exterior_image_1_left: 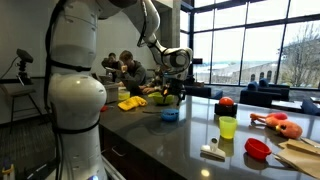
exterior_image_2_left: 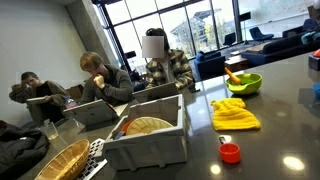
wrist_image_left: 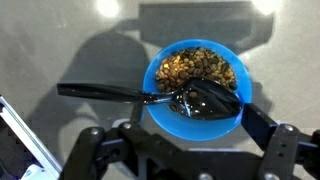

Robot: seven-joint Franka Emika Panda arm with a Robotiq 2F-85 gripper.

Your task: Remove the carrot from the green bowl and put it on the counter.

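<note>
My gripper is hanging over the blue bowl with the black spoon (exterior_image_1_left: 170, 115). I should move up clear of it and go over to the carrot in the green bowl (exterior_image_2_left: 232, 76).
The green bowl (exterior_image_2_left: 245, 84) stands on the dark counter (exterior_image_2_left: 280, 130), with the carrot (exterior_image_2_left: 233, 73) showing as a small orange piece sticking up at its rim. In an exterior view the green bowl (exterior_image_1_left: 167, 98) is partly hidden below my gripper (exterior_image_1_left: 171, 101), and only a small orange piece of the carrot can be made out there. In the wrist view my gripper (wrist_image_left: 176, 128) is open and empty. It hangs over a small blue bowl (wrist_image_left: 160, 100) that holds brown bits and a black spoon (wrist_image_left: 110, 94). The green bowl and carrot are out of the wrist view.
A yellow cloth (exterior_image_2_left: 235, 113), a small red cup (exterior_image_2_left: 230, 152) and a grey bin (exterior_image_2_left: 150, 138) lie on the counter. A red ball (exterior_image_1_left: 226, 101), a yellow-green cup (exterior_image_1_left: 228, 127), a red dish (exterior_image_1_left: 258, 148), an orange-red toy (exterior_image_1_left: 278, 123) and a brush (exterior_image_1_left: 212, 150) are nearby. People sit behind.
</note>
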